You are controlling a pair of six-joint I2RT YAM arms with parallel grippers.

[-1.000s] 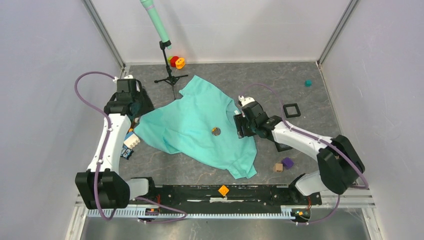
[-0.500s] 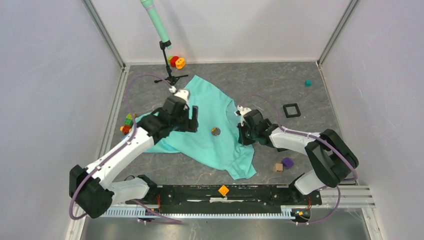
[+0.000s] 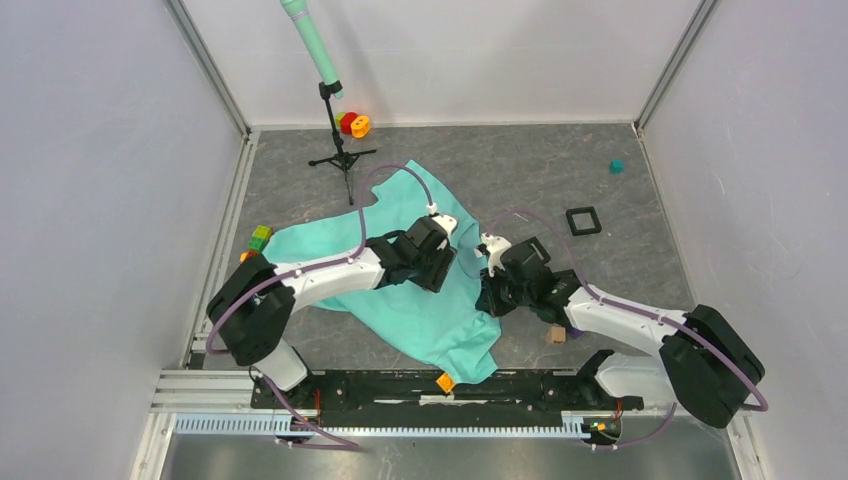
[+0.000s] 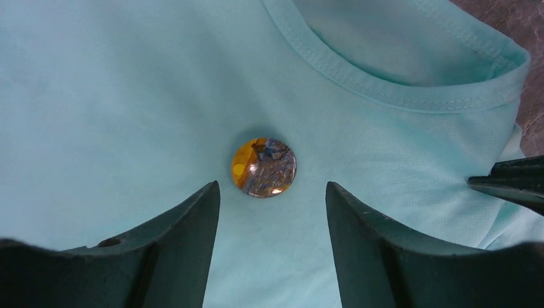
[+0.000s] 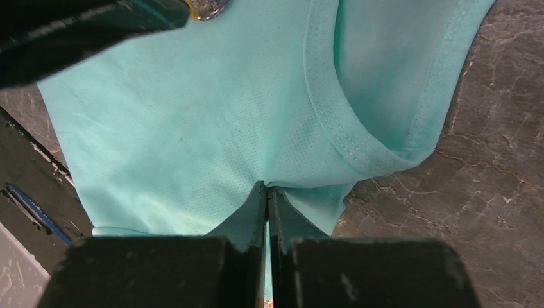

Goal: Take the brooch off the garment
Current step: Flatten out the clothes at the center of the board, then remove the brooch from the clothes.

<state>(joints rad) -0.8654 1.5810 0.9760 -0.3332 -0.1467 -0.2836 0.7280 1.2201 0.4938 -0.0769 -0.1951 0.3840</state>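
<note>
The robot's right gripper is holding a fold (image 5: 280, 179) under the collar, away from the brooch, so it should move to the cloth (image 4: 306, 176) next to the brooch that the left gripper will grip next.
The garment (image 3: 320, 255) is a turquoise T-shirt spread on the grey floor, its collar (image 4: 385, 83) towards the right arm. The brooch (image 4: 263, 167), a round orange, blue and silver disc, sits on the cloth below the collar. My left gripper (image 4: 271, 187) is open, and the brooch lies just beyond its tips, centred on the gap. The top view has the left gripper (image 3: 440, 262) covering the brooch. My right gripper (image 5: 266, 187) is shut on a fold of the garment (image 5: 192, 128) just under the collar. The brooch (image 5: 206, 8) peeks in at the top edge of the right wrist view.
A tripod stand with a green pole (image 3: 335, 150) and red and orange rings (image 3: 354, 124) stand at the back. A black square frame (image 3: 583, 220) and a teal cube (image 3: 617, 166) lie on the right. Coloured blocks (image 3: 258, 240) lie left, a tan cube (image 3: 556, 334) near the right arm.
The left arm swung from the left wall across the shirt to the brooch. The right gripper shut on the cloth and pulled it towards the front; the shirt shifted that way.
</note>
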